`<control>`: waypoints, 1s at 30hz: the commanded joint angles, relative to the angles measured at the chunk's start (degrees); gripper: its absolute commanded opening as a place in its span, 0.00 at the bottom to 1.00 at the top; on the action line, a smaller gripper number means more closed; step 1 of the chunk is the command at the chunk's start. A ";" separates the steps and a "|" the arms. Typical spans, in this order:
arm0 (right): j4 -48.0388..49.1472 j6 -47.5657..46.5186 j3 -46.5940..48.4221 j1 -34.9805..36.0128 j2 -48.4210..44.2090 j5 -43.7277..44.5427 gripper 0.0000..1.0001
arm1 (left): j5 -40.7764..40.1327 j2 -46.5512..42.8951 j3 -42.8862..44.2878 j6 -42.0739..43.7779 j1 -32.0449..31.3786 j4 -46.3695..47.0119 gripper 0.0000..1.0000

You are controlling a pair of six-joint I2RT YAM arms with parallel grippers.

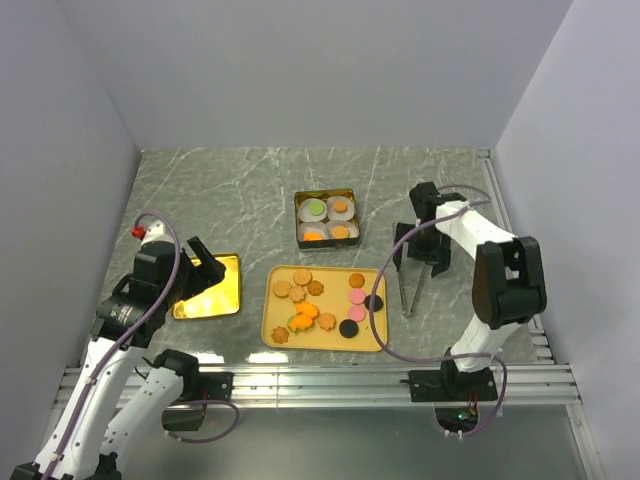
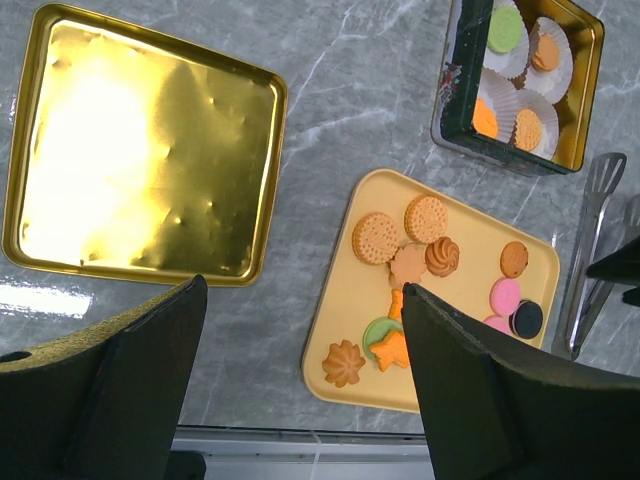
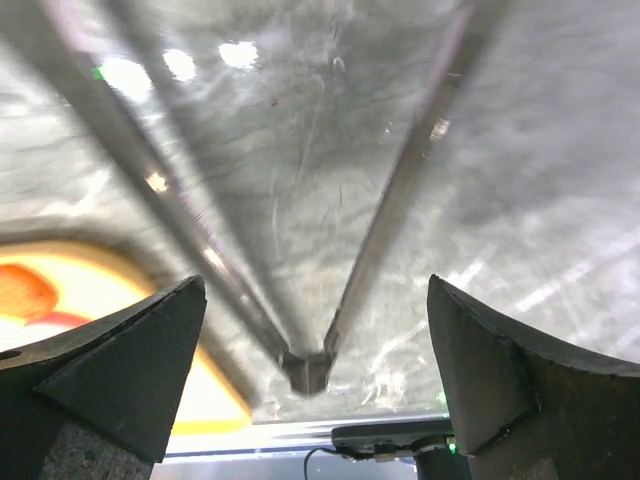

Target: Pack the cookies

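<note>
The gold lid (image 1: pixel 211 297) is upside down a long way from my right gripper, so next my left gripper raises it by its tray-side edge (image 1: pixel 239 287) and hands the lid to my right gripper.
The cookies (image 1: pixel 318 300) lie loose on a yellow tray (image 1: pixel 275 325): brown, orange, pink, black and a green one. More cookies sit in white paper cups inside a dark tin (image 1: pixel 327 218) behind the tray. My left gripper (image 1: pixel 200 265) hangs open over the gold lid's right edge, holding nothing. In its wrist view the left gripper (image 2: pixel 305 295) frames the tray (image 2: pixel 340 320) and cookies (image 2: pixel 400 250). My right gripper (image 1: pixel 425 245) stands open above metal tongs (image 1: pixel 407 290) lying on the table. The right wrist view shows the right gripper (image 3: pixel 316 285) straddling the tongs (image 3: pixel 310 365) without touching them.
A gold tin lid (image 1: pixel 207 286) lies upside down left of the tray, also seen as the lid (image 2: pixel 140 150) in the left wrist view. The tin (image 2: pixel 455 90) and tongs (image 2: pixel 590 260) show at that view's right. Grey walls enclose the marble table.
</note>
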 commanded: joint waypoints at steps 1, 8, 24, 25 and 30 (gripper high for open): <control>-4.90 2.04 6.78 -0.20 -7.47 3.11 0.98 | -0.65 0.50 0.48 -0.12 -0.14 0.97 0.85; -8.17 3.80 14.09 3.22 -20.99 -2.23 1.00 | 0.50 5.32 0.66 0.84 -0.14 1.06 0.85; -2.01 17.52 -6.30 23.79 -45.53 -3.92 1.00 | 1.99 30.46 1.63 2.08 -0.23 8.09 0.77; -2.36 17.08 -6.21 23.79 -46.06 -2.88 1.00 | 1.82 31.96 1.63 2.08 -0.40 8.35 0.77; -5.44 13.65 -4.19 23.79 -46.07 -0.58 1.00 | -0.47 39.78 2.68 2.95 -1.02 9.59 0.76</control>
